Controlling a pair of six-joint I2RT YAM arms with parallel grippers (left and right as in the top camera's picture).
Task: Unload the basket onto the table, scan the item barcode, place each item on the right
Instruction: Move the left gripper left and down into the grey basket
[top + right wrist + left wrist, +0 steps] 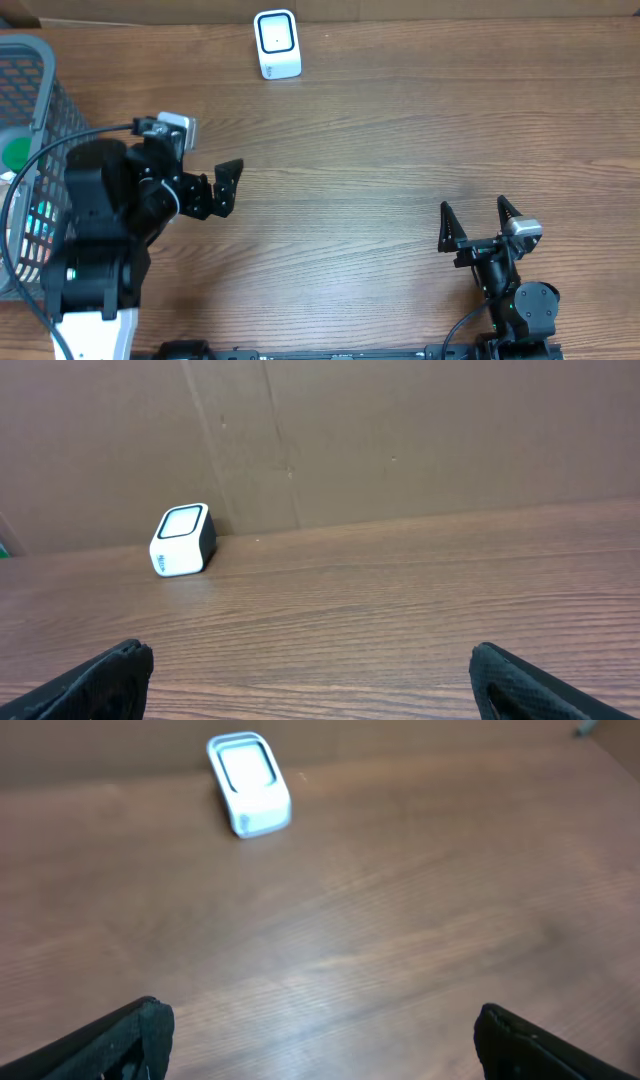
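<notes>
My left gripper should swing over the basket [40, 215] and pick up an item before scanning, since it is open and empty above the wood [252, 205] next to the basket.
A white barcode scanner [277, 43] with a dark window stands at the table's far edge; the same scanner [248, 783] is ahead of my left fingers, and the scanner [183, 540] is far off to the left in the right wrist view. My left gripper [231, 188] hovers open beside the basket [30, 70], with only bare wood between its jaws [320, 1025]. My right gripper [473, 206] is open near the front edge, nothing between its jaws [310, 660]. A green thing [15, 152] and a teal thing [40, 225] show in the basket; which of them is the item I cannot tell.
The grey mesh basket fills the left edge, partly covered by my left arm and its cable. A brown cardboard wall [400, 430] closes off the back of the wooden table [380, 150].
</notes>
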